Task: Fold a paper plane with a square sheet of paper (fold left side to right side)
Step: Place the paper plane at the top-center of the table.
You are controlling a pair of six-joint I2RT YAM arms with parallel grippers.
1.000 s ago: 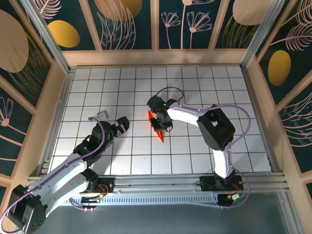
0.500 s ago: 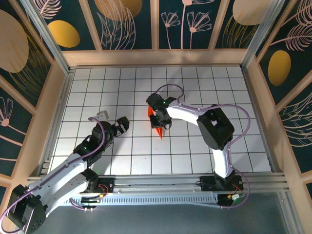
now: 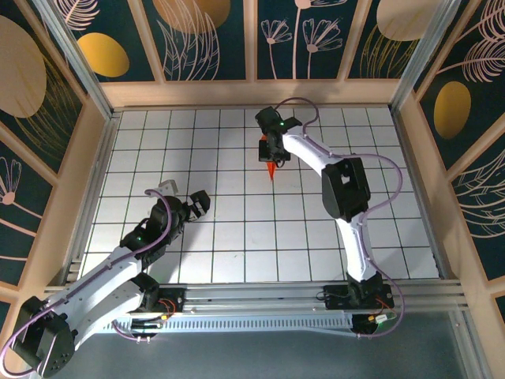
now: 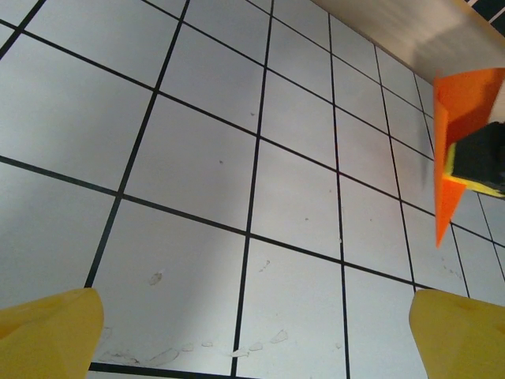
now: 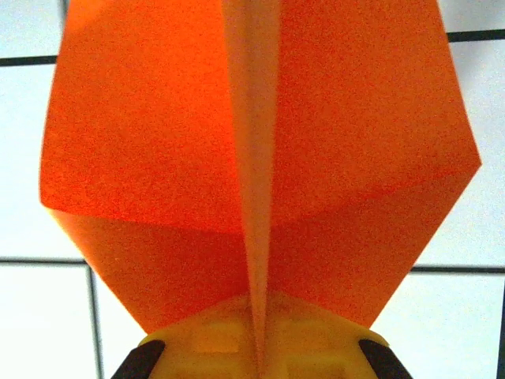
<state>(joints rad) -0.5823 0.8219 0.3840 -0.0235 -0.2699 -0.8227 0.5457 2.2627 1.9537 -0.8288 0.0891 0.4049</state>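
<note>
Both wings spread either side of the centre crease [image 5: 256, 158] over open tiles [image 3: 282, 177], so my right gripper should go on lowering the paper plane until it rests there before it lets go.
The square sheet of paper is folded into a bright orange paper plane [image 3: 271, 168], a narrow dart hanging point-down over the far middle of the grid. My right gripper [image 3: 270, 151] is shut on it. In the right wrist view the plane [image 5: 158, 134] spreads its two wings either side of a centre crease that runs into my shut yellow fingers [image 5: 205, 339]. My left gripper [image 3: 183, 196] stands open over the near left tiles, well apart from the plane. In the left wrist view the plane [image 4: 451, 103] hangs at the far right, with nothing between the yellow fingertips [image 4: 47, 332].
The white gridded table [image 3: 237, 245] is boxed in by wooden walls [image 3: 252, 93] at the back and both sides. Faint scuff marks [image 4: 237, 346] lie on the tile below my left gripper. The right arm [image 3: 339, 189] stretches far across the right half.
My right gripper has lifted the paper plane off the middle tiles and carried it toward the back wall. The left arm has hardly moved.
</note>
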